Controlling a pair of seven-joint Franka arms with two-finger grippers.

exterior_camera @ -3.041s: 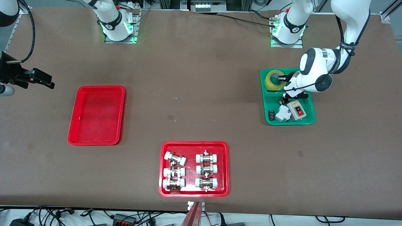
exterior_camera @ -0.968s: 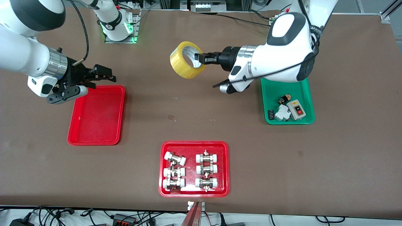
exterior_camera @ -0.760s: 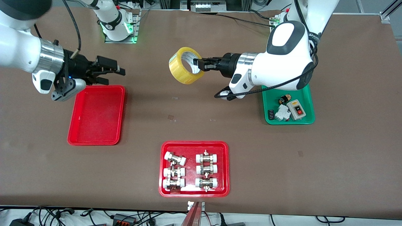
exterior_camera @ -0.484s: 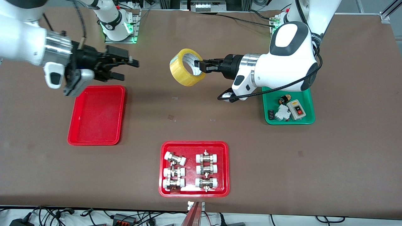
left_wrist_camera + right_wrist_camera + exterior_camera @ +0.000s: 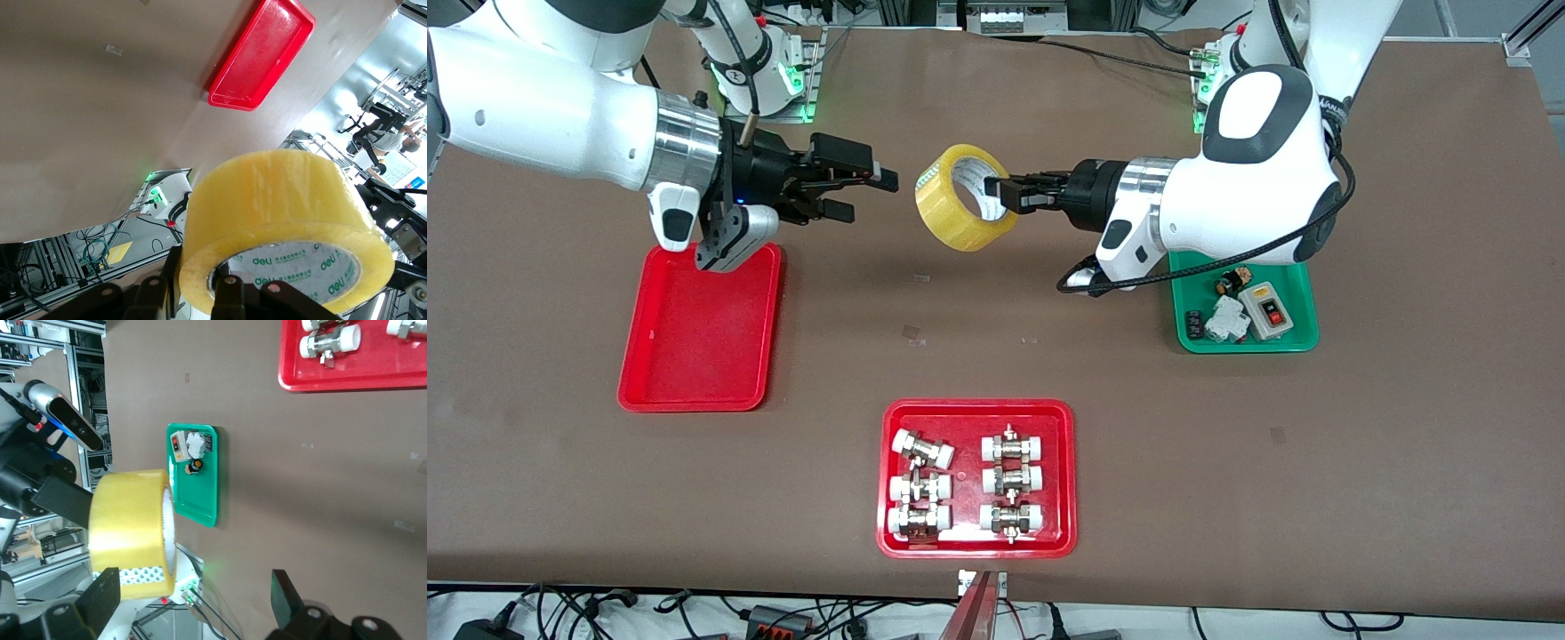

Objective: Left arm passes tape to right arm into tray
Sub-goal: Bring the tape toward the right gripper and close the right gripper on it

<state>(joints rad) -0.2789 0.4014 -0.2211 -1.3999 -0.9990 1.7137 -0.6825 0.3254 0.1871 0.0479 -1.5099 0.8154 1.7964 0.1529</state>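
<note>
I expect the yellow tape (image 5: 128,523) to stay tightly wound when I carry it to the plain red tray, because the patterned strip (image 5: 141,575) lies flat against the roll of tape.
The yellow tape (image 5: 963,198) hangs in the air over the middle of the table. My left gripper (image 5: 1003,192) is shut on the roll's wall, one finger inside the core and one outside. In the left wrist view the tape (image 5: 280,213) fills the space ahead of the left gripper (image 5: 200,293). My right gripper (image 5: 871,197) is open, level with the tape and a short gap away from it, toward the right arm's end. In the right wrist view the tape (image 5: 130,533) sits just ahead of the right gripper (image 5: 193,600), near one finger. The plain red tray (image 5: 701,338) lies empty below the right wrist.
A green tray (image 5: 1294,342) with small electrical parts lies under the left arm's elbow. A red tray of white-capped metal fittings (image 5: 976,413) sits near the table's front edge. Both arm bases stand along the back edge.
The right arm has swung from over the plain red tray's end toward the tape, its gripper staying open. The left gripper has kept hold of the tape and lifted it high out of the green tray and over to the middle of the table.
</note>
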